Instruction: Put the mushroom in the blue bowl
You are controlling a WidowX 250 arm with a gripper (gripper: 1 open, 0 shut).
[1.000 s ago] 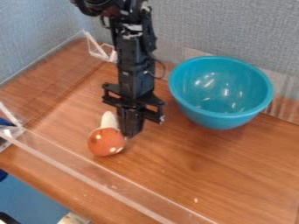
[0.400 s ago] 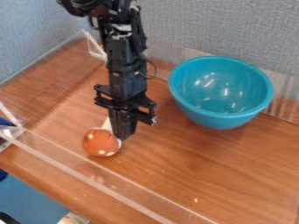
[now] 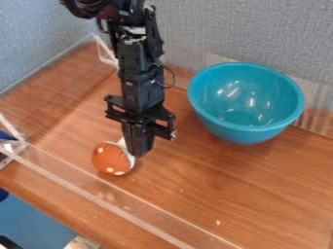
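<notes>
My gripper's fingers are closed beside the mushroom's stem (image 3: 127, 148), so I should open them wide, move toward the reddish-brown cap (image 3: 111, 160) and straddle the mushroom before I lift it.
The mushroom (image 3: 113, 159) lies on its side on the wooden table, reddish-brown cap toward the front, cream stem pointing back under the gripper. My black gripper (image 3: 138, 148) hangs straight down from the arm, its tip right at the mushroom's stem. The fingers look shut and narrow; whether they pinch the stem I cannot tell, as they hide it. The turquoise blue bowl (image 3: 247, 101) stands empty to the right, a short way from the gripper.
A clear plastic barrier (image 3: 78, 190) runs along the table's front and left edges. A grey fabric wall stands behind. Bare wooden table (image 3: 235, 185) stretches between the gripper and the front edge.
The arm shifted left and slightly forward, and the mushroom slid left with it. Over the last half second nothing more moved.
</notes>
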